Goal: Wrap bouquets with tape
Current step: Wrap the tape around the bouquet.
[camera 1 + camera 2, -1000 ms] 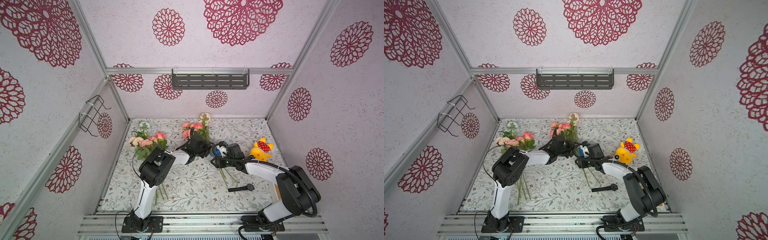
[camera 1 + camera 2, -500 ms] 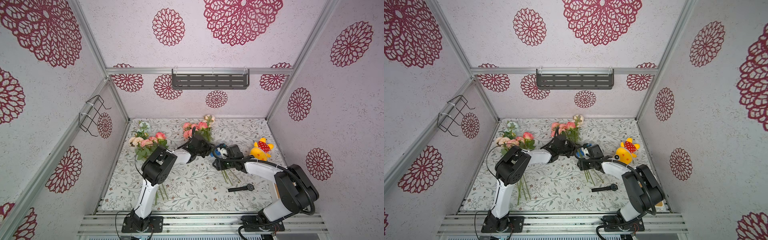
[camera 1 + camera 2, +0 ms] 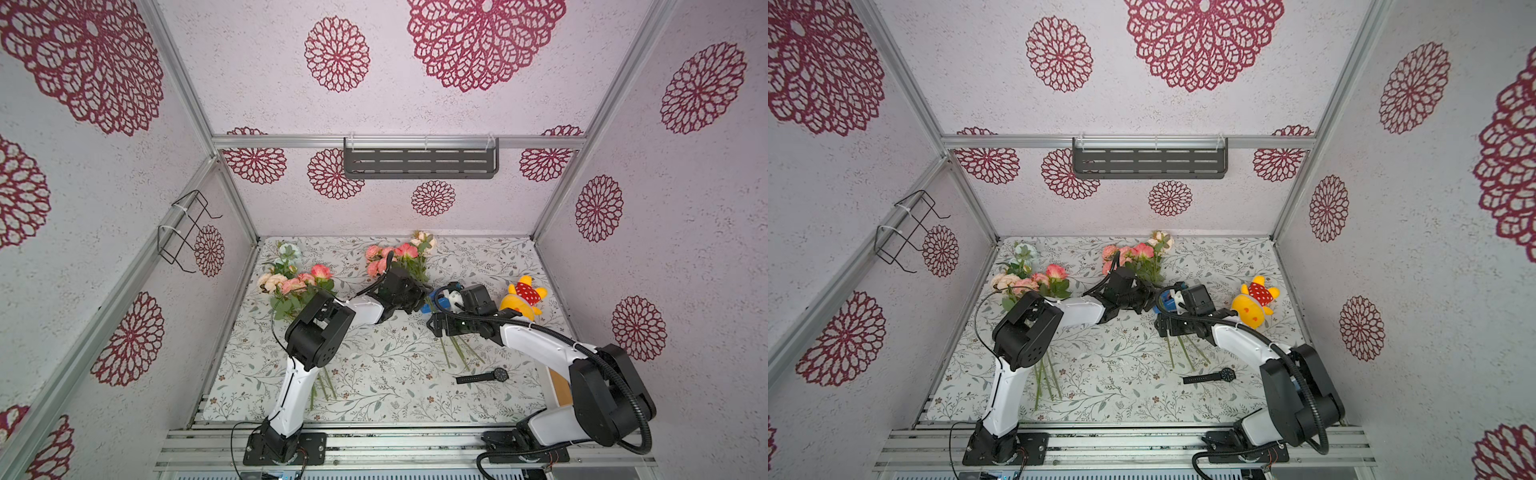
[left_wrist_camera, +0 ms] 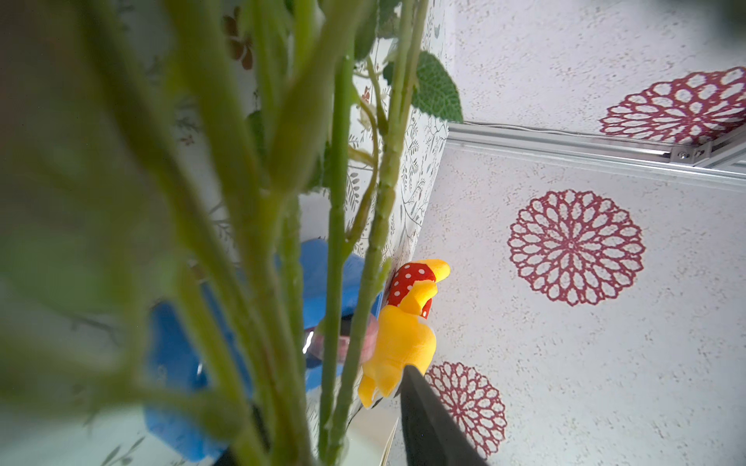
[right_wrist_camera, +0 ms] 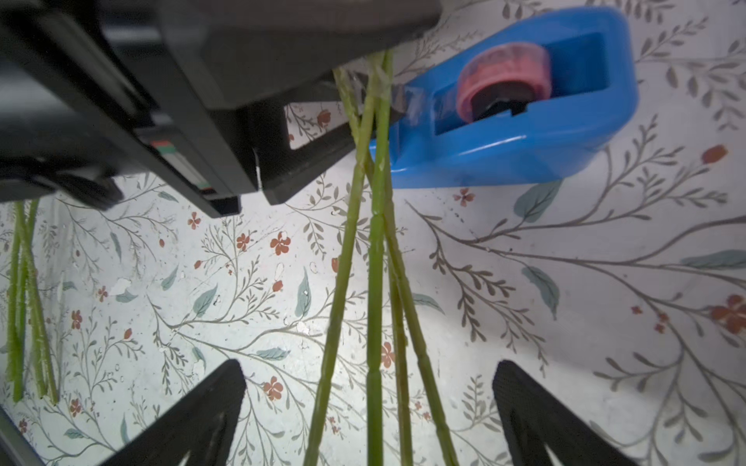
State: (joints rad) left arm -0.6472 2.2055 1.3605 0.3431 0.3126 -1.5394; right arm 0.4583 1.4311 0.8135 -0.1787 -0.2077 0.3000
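The stems fan out (image 5: 377,334) under the clear tape of the blue tape dispenser, so the robot's right gripper needs to go down and squeeze the stems together (image 5: 377,167) near the tape.
One bouquet (image 3: 395,254) (image 3: 1136,253) lies mid-table with pink and peach blooms towards the back wall. My left gripper (image 3: 411,293) (image 3: 1142,297) is shut around its green stems (image 4: 335,282), and only one dark finger (image 4: 428,423) shows past them. The stems (image 5: 373,262) run on between my right gripper's (image 5: 369,403) (image 3: 435,326) wide-open fingers, touching neither. The blue tape dispenser (image 5: 524,121) (image 3: 432,298) stands against the stems beside the left gripper, and its reddish tape roll (image 5: 504,80) shows. The other bouquet (image 3: 295,282) (image 3: 1034,278) lies at the left.
A yellow plush toy (image 3: 521,297) sits at the right wall, just behind the right arm. A black wristwatch (image 3: 484,377) lies near the stem ends. A grey shelf (image 3: 419,158) hangs on the back wall and a wire basket (image 3: 187,228) on the left wall.
My right gripper's jaws have spread wide apart around the stems. The held bouquet's blooms have shifted slightly to the right. The left gripper stays at the stems.
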